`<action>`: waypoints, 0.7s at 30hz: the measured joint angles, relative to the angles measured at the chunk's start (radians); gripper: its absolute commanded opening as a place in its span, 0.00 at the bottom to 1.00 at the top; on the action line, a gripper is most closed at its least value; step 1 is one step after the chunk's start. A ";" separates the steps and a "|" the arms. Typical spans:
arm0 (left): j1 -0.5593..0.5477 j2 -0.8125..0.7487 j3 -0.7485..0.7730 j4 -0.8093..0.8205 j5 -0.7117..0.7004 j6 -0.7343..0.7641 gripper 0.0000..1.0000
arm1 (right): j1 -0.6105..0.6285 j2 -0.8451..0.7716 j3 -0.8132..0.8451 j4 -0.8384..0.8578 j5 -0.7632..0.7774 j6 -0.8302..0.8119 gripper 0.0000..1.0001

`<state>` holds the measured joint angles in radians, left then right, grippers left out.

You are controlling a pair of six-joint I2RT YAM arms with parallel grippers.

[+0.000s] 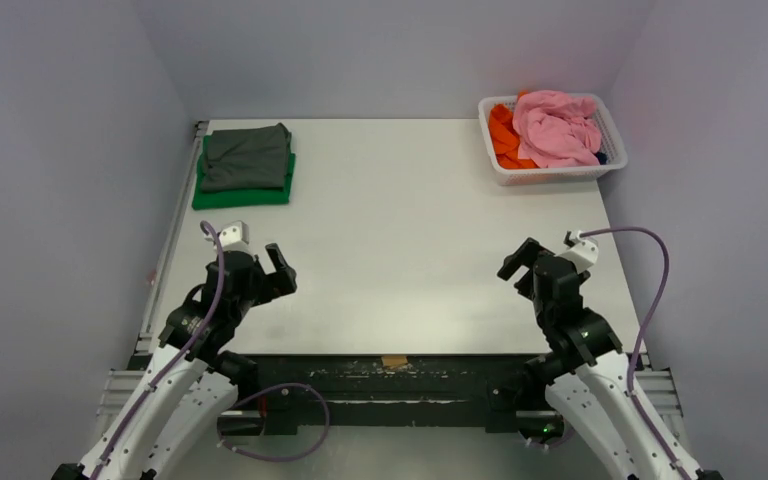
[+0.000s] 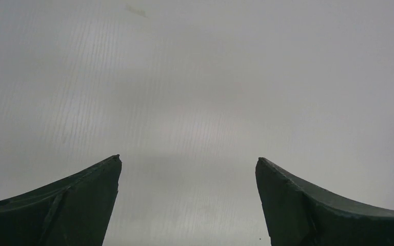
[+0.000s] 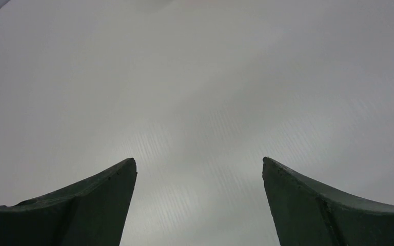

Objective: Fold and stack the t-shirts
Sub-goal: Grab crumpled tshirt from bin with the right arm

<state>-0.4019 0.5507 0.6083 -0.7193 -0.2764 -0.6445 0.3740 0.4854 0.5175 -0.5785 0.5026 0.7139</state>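
Note:
My open right gripper should keep moving toward the pink t-shirt (image 1: 557,128) that lies on top in the white mesh basket until my fingers close on its bunched folds (image 1: 550,112).
A folded grey t-shirt (image 1: 246,155) lies on a folded green t-shirt (image 1: 242,194) at the table's far left. A crumpled pink t-shirt (image 1: 558,128) tops the white mesh basket (image 1: 552,174) at the far right, over an orange t-shirt (image 1: 504,136); a bit of dark blue cloth (image 1: 603,157) shows beside it. My left gripper (image 1: 282,268) is open and empty above the bare table near the front left; the left wrist view (image 2: 189,163) shows only table between its jaws. My right gripper (image 1: 516,264) is open and empty near the front right, as the right wrist view (image 3: 199,163) shows.
Plain walls close in the white table (image 1: 400,220) on the left, back and right. A metal rail (image 1: 165,250) runs along the left edge. A black bar with a tape patch (image 1: 394,361) marks the near edge.

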 measured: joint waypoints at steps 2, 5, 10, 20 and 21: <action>0.000 0.000 0.000 0.001 0.001 0.000 1.00 | 0.000 0.023 0.001 0.017 -0.001 -0.005 0.94; 0.000 0.012 0.000 0.009 0.001 0.001 1.00 | 0.000 0.079 0.013 0.070 0.000 -0.026 0.96; 0.000 0.082 0.023 0.026 -0.005 0.005 1.00 | 0.000 0.262 0.120 0.193 0.046 -0.072 0.99; 0.000 0.293 0.130 0.134 -0.053 0.040 1.00 | -0.176 0.898 0.620 0.424 0.083 -0.234 0.99; 0.000 0.310 0.137 0.141 -0.059 0.045 1.00 | -0.195 0.979 0.695 0.434 0.080 -0.253 0.99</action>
<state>-0.4019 0.8608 0.7452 -0.5785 -0.3355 -0.5999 0.1791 1.4643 1.2129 -0.1444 0.5823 0.4614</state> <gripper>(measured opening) 0.998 0.987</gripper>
